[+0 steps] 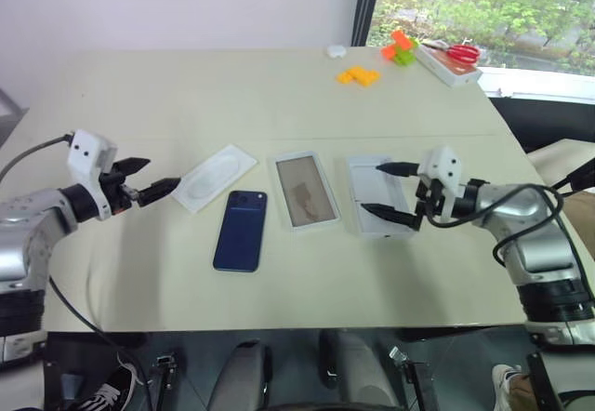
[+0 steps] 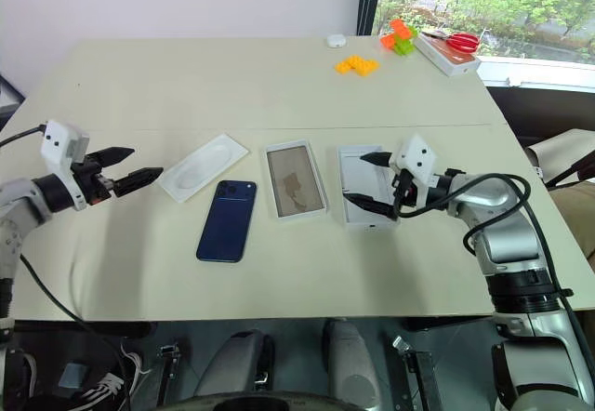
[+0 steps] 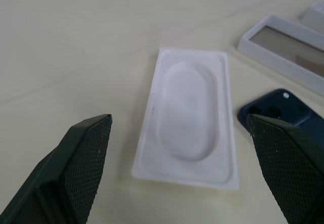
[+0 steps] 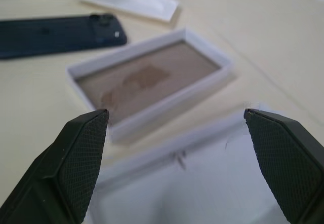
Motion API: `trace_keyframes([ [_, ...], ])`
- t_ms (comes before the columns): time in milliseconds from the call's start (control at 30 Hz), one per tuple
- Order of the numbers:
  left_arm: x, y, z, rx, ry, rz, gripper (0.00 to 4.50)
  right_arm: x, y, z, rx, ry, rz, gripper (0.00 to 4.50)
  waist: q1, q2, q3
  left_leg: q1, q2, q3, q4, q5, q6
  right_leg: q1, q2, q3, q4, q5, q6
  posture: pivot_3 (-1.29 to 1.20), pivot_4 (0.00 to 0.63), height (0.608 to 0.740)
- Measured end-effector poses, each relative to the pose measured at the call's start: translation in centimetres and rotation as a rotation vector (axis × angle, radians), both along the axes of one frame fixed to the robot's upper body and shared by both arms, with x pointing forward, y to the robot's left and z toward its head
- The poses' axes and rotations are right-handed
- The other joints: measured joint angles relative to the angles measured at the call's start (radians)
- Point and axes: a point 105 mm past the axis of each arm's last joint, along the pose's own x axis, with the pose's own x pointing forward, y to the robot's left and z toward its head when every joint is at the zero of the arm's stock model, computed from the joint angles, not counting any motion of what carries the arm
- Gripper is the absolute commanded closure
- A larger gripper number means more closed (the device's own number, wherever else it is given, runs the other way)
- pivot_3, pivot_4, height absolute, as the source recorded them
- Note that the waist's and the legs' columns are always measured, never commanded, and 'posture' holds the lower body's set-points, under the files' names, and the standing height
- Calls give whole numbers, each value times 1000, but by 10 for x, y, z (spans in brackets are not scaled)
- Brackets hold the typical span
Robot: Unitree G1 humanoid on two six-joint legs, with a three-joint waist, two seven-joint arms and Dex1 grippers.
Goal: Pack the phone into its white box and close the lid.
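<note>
I expect the thin white sheet (image 1: 215, 178) to stay stiff when I carry it over the white box, because the oval embossing (image 3: 187, 111) is moulded into it.
The dark navy phone (image 1: 241, 230) lies flat on the table, back up, just left of the white box (image 1: 305, 191). The box is a shallow tray with a tan floor and nothing in it. To its right lies the lid (image 1: 375, 194), plain white inner face up. My right gripper (image 1: 387, 189) hovers open over the lid, its fingers pointing left toward the box. My left gripper (image 1: 152, 178) stands open at the table's left, aimed at a thin white sheet with an oval embossing (image 1: 216, 177), with the phone's camera corner (image 3: 283, 110) beside it.
Yellow pieces (image 1: 358, 75), orange and green blocks (image 1: 399, 49), a white box with red scissors (image 1: 453, 59) and a small white object (image 1: 336, 51) sit at the far right of the table. The table's front edge runs just below the phone.
</note>
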Motion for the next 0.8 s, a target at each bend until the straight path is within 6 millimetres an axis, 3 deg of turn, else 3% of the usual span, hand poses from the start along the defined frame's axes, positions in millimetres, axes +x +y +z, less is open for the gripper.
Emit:
trace_keyframes([
  [100,3,-2,3,-5,-10,9,0,3,2,6,0,-19,-18,23,1,0,0,-1,0,-1,0,0,0,0,0,0,0,0,0,0,150,740],
  [200,12,9,-7,45,31,86,0,11,5,3,-8,-21,-84,23,0,0,0,0,0,0,0,0,0,0,0,0,0,0,0,0,150,740],
  [300,25,17,-13,-8,95,189,0,19,21,-2,-4,-20,-136,23,-2,0,0,-1,0,-1,0,0,0,-1,1,0,1,0,0,0,150,740],
  [500,51,-27,0,-87,116,119,0,7,66,-7,5,-47,-60,23,4,-1,0,-4,-3,-3,0,0,0,-1,-1,-1,0,0,0,0,150,740],
  [800,80,-39,-38,-167,294,113,0,8,67,-3,0,-58,-58,23,-3,-1,0,-7,-3,-3,0,0,0,-4,0,-3,1,0,0,0,150,740],
])
